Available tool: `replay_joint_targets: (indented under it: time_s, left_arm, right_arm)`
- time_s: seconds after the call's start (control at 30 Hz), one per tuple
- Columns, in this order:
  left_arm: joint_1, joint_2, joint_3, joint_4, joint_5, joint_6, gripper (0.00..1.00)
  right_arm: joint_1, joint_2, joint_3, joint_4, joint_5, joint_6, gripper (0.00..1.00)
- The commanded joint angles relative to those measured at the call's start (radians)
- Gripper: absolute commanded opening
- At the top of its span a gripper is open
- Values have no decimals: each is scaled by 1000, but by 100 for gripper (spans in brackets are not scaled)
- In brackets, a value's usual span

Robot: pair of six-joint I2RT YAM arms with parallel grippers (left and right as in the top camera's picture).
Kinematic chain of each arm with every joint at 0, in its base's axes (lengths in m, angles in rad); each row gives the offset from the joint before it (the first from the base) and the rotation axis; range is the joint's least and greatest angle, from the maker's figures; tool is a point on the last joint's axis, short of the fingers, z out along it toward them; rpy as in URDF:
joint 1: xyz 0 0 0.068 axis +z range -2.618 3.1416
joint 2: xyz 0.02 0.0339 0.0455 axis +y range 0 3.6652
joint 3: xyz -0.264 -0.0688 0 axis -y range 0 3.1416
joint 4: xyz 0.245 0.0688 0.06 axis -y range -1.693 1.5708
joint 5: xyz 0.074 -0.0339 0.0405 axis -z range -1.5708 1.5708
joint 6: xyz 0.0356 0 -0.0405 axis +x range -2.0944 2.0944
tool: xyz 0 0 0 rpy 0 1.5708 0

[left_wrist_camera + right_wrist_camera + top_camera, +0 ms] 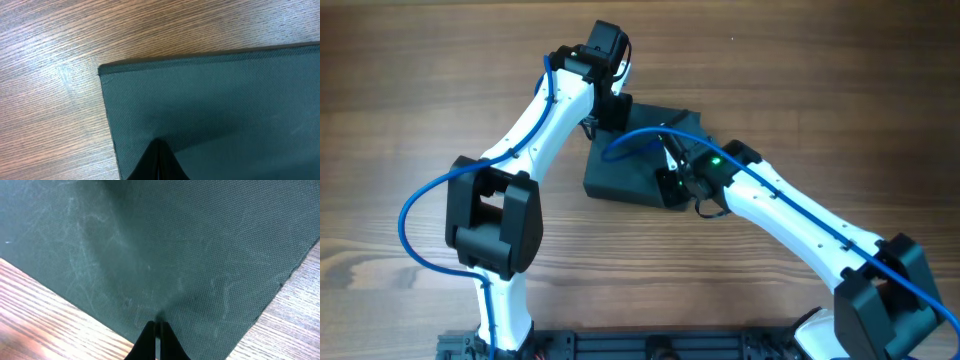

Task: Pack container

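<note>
The closed container's front side point(628, 194) is at a slant against the black rail. Next, my left gripper moves back while my right gripper gently pushes the container's front corner point(680, 206) straight.
The container point(625, 175) is a dark teal-grey square box in the middle of the wooden table, with its flap lid lying flat on top. My left gripper point(609, 112) reaches in from the back left. In the left wrist view its tips point(159, 146) are shut and sit on the lid's woven surface point(215, 100) near a corner. My right gripper point(673, 168) comes over the box from the right. Its tips point(156, 326) are shut too, resting on the lid point(175, 245) near an edge. Neither gripper holds anything. What is inside the box is hidden.
Wooden table top point(410, 80) surrounds the box on all sides. The left arm's black elbow point(495, 220) hangs over the table's left half, and the right arm's elbow point(885, 290) is at the front right. A black rail point(650, 345) runs along the front edge.
</note>
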Motion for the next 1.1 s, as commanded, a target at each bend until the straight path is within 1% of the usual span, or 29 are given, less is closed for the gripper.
replay_joint_targets:
  time_s: [0.0, 0.23, 0.37, 0.47, 0.53, 0.6, 0.63, 0.67, 0.7, 0.73, 0.8, 0.83, 0.97, 1.07]
  left_arm:
    - [-11, 47, 2, -1, 23, 5, 4]
    - [-11, 40, 2, -10, 23, 5, 4]
    - [-8, -15, 7, -13, 18, 6, 4]
    - [-8, -71, 24, -13, -26, 6, 4]
    - [-8, -116, 34, -13, -80, 6, 4]
    - [-6, -162, 36, -10, -130, 6, 18]
    - [-3, -183, 36, -10, -147, 5, 30]
    - [1, -203, 36, -10, -159, 5, 38]
    - [7, -222, 36, -10, -165, 5, 43]
    - [15, -238, 36, -10, -165, 5, 46]
    - [34, -267, 36, -11, -165, 3, 59]
    - [43, -277, 36, -11, -165, -2, 64]
    - [104, -292, 36, -12, -163, -61, 63]
    - [149, -285, 36, -15, -161, -83, 61]
  right_arm:
    - [3, 50, -74, -4, 10, 14, 4]
    - [3, 49, -75, 3, 10, 13, 4]
    - [-1, 37, -43, -4, 11, 7, 4]
    - [-17, 8, 14, -29, 12, -17, 4]
    - [-29, -8, 62, -60, 33, -21, 5]
    - [-41, -31, 121, -97, 42, -53, 6]
    - [-47, -45, 153, -115, 44, -69, 7]
    - [-52, -58, 185, -136, 48, -79, 8]
    - [-54, -72, 218, -157, 48, -96, 9]
    - [-54, -83, 248, -177, 48, -100, 10]
    - [-54, -111, 302, -221, 10, -125, 10]
    - [-54, -121, 317, -237, -18, -127, 10]
    - [-45, -162, 341, -322, -233, -127, 7]
    - [-19, -163, 339, -412, -256, -121, 6]
